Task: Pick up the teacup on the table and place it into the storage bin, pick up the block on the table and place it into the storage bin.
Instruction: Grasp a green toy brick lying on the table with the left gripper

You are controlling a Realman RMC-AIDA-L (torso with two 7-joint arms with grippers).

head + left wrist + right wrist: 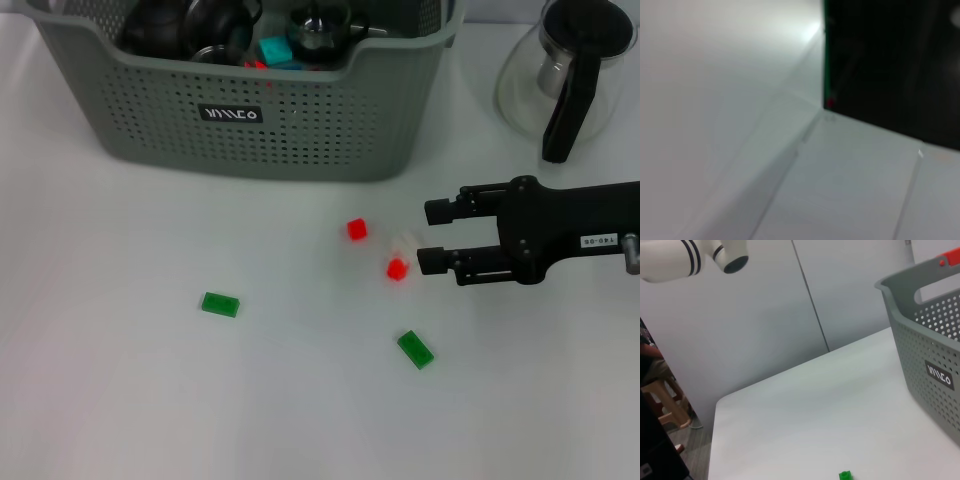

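Note:
The green block (pixel 220 304) farthest from the robot's right gripper lies by itself in open space, so the left gripper should go on reaching until its fingers straddle that block's sides.
The grey-green perforated storage bin (pixel 300 130) stands at the back of the table and also shows in the right wrist view (pixel 930 365). Dark teaware (pixel 190 30) and a teal block (pixel 275 50) lie inside it. No teacup shows on the table. Two red blocks (pixel 357 229) (pixel 397 268) and two green blocks (pixel 220 304) (pixel 416 349) lie on the white table. My right gripper (pixel 432 237) is open and empty, low over the table, with its nearer fingertip just right of the second red block. One green block shows in the right wrist view (pixel 845 475). My left gripper is out of view.
A glass teapot with a black handle (pixel 570 80) stands at the back right, behind my right arm. A white arm segment (pixel 690 257) hangs high in the right wrist view. The left wrist view shows only a pale wall and a dark panel (pixel 890 65).

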